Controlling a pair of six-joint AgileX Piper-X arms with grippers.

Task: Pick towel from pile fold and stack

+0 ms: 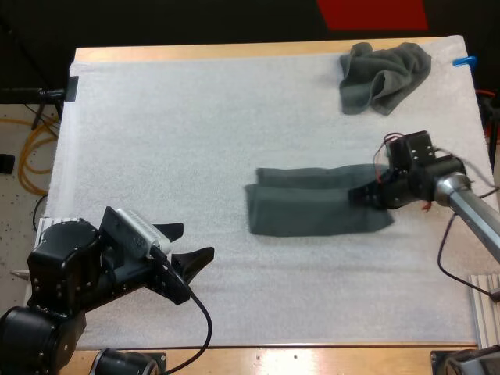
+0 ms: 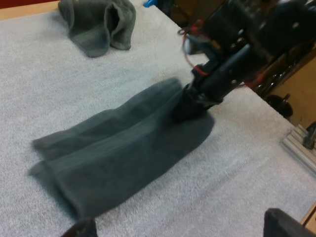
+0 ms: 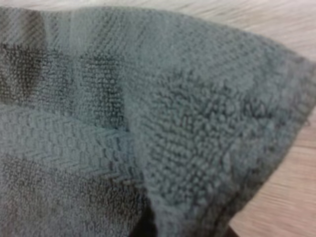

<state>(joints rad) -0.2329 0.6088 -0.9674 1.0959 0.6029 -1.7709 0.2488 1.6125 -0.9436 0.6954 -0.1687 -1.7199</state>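
My gripper is to pull the dark grey-green towel, which should stay together as a folded packet because the long layers lie flat over one another.
A dark grey-green towel, folded lengthwise, lies flat on the white mat right of centre. My right gripper is at its right end, shut on the towel's edge. In the left wrist view the right gripper pinches that end of the towel. In the right wrist view the towel's cloth is bunched up close, a fold of it lifted. My left gripper hovers over bare mat at the near left, open and holding nothing. Its fingertips stand wide apart.
A crumpled towel of the same colour lies at the mat's far right corner and also shows in the left wrist view. The mat is bare to the left. The table's right edge runs close behind the right arm.
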